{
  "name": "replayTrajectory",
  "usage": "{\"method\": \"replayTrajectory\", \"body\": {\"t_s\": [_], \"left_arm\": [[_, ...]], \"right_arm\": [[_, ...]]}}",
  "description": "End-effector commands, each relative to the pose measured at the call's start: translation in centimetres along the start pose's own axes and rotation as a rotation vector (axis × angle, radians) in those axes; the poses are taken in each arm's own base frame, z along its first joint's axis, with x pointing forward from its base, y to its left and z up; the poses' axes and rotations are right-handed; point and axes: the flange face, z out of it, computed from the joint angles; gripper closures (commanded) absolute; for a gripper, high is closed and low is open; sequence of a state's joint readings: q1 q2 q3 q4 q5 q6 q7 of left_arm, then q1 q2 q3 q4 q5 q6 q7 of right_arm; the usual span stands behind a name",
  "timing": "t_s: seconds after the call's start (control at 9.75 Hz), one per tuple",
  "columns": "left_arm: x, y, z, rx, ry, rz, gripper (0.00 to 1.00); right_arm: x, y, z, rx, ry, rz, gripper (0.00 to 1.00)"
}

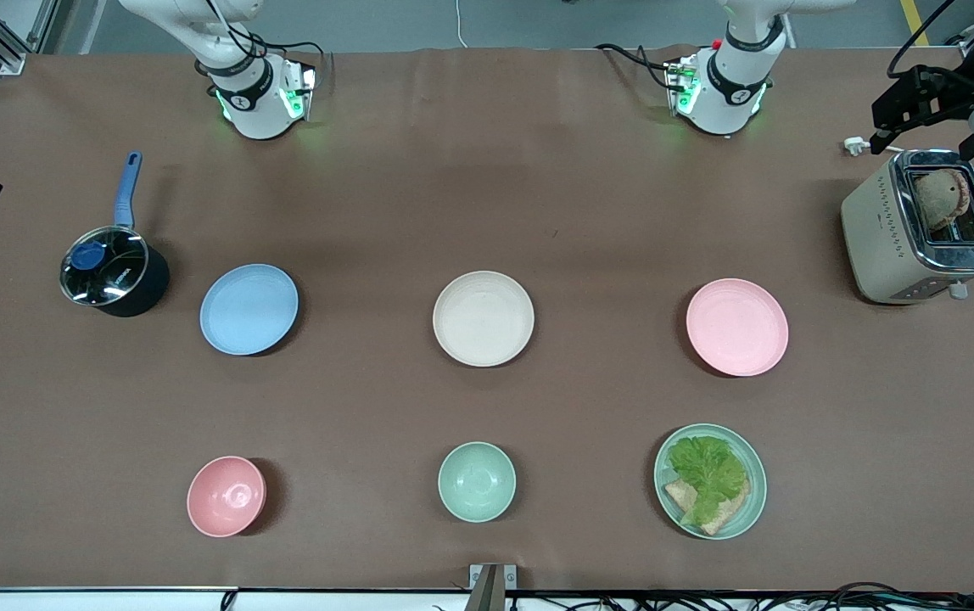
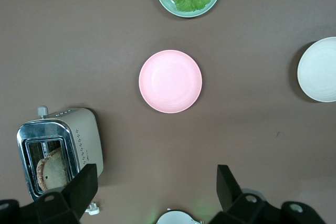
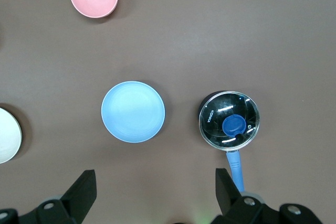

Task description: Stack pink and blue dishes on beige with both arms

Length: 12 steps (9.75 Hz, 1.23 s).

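My gripper will cover nearly all of the beige plate's round rim (image 1: 484, 319) with the pink plate (image 1: 738, 327) when it stacks them, because the beige plate's rim is about as wide as the pink plate.
Three plates lie in a row across the middle of the table. The beige plate (image 1: 484, 318) is in the centre, and its edge shows in both wrist views (image 2: 319, 70) (image 3: 8, 135). The blue plate (image 1: 249, 308) (image 3: 133, 112) lies toward the right arm's end. The pink plate (image 1: 736, 327) (image 2: 170, 81) lies toward the left arm's end. My left gripper (image 2: 157, 192) hangs open and empty high over the table between its base and the pink plate. My right gripper (image 3: 156, 192) hangs open and empty high over the table near the blue plate. The arms' bases and parts of both grippers show in the front view.
Nearer the front camera stand a deep pink bowl (image 1: 226, 496), a mint-green bowl (image 1: 477, 481) and a mint-green plate with lettuce and bread (image 1: 710, 480). A lidded saucepan (image 1: 111, 273) sits beside the blue plate. A toaster (image 1: 920, 227) holding bread stands at the left arm's end.
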<state>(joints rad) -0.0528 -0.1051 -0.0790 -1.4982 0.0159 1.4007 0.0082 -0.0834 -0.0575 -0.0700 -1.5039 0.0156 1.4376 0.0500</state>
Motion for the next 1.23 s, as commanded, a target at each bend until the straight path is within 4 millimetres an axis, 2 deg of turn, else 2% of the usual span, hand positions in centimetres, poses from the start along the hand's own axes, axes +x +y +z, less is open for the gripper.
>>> {"method": "replayTrajectory", "body": {"t_s": [0.0,0.21,0.31,0.41,0.62,0.82,0.92,1.03,1.13], "left_arm": [[0.7,0.0,2.1,0.000,-0.067,-0.005,0.00],[3.0,-1.1,4.3,-0.004,-0.103,-0.007,0.00],[4.7,-2.7,7.1,-0.025,-0.141,-0.039,0.00],[6.7,-5.7,12.0,-0.038,-0.180,-0.086,0.00],[8.9,-9.5,22.3,-0.124,-0.199,-0.162,0.00],[10.1,-10.0,31.4,-0.133,-0.171,-0.109,0.00],[10.5,-10.5,35.4,-0.142,-0.176,-0.079,0.00],[10.6,-11.9,39.4,-0.153,-0.174,-0.054,0.00],[10.5,-12.5,42.9,-0.165,-0.177,-0.012,0.00]], "right_arm": [[-0.1,0.1,-0.1,0.012,-0.004,-0.007,0.00],[-0.1,0.1,-0.1,0.012,-0.004,-0.007,0.00],[-0.1,0.1,-0.1,0.009,-0.004,-0.007,0.00],[0.0,-0.1,0.1,-0.001,-0.005,-0.015,0.00],[1.9,-0.1,2.8,0.019,-0.047,-0.034,0.00],[6.1,-1.8,9.6,0.124,-0.114,-0.099,0.00],[7.3,-2.2,13.6,0.173,-0.130,-0.119,0.00],[7.7,-1.8,17.4,0.185,-0.125,-0.196,0.00],[7.5,-1.3,22.0,0.209,-0.118,-0.279,0.00]]}}
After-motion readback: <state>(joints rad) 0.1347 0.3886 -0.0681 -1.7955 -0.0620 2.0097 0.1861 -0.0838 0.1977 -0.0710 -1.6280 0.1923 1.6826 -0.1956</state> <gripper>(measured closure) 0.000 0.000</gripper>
